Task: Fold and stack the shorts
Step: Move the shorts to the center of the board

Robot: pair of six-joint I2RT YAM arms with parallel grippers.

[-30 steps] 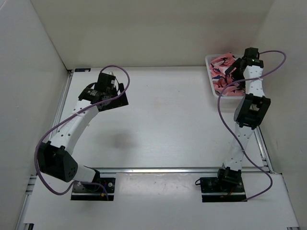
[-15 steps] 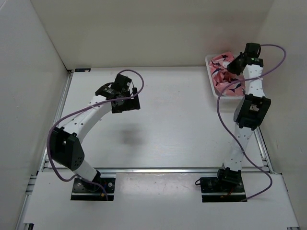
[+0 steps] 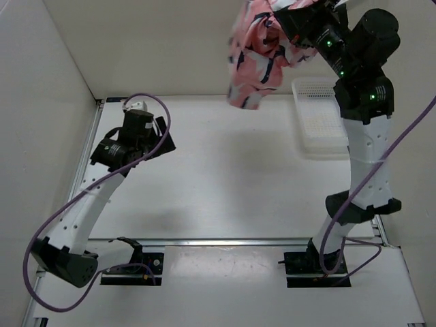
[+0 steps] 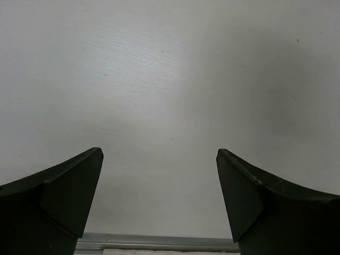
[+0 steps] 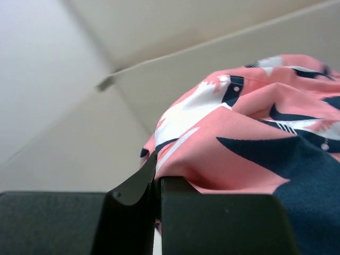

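I should lay the shorts (image 3: 261,60) across the tabletop (image 3: 228,163) because they are hanging bunched up from my right gripper. My left gripper should then take them and spread them out before folding.
The coral-pink shorts (image 3: 257,51) with navy and white shapes hang bunched in the air, high over the table's back, left of the basket. My right gripper (image 3: 293,24) is shut on their upper edge; in the right wrist view the fabric (image 5: 249,133) bulges out from between the closed jaws (image 5: 158,178). My left gripper (image 3: 162,139) hovers over the left part of the table, jaws wide apart with nothing between them (image 4: 159,159), only bare white tabletop beneath.
A white mesh basket (image 3: 320,119) sits at the table's back right, with nothing visible inside. White walls enclose the table on three sides. A metal rail (image 3: 225,241) runs along the near edge, by the arm bases.
My right gripper shut on the shorts in the basket and lifted them high up and to the left. The left arm swung right, then back toward the left.
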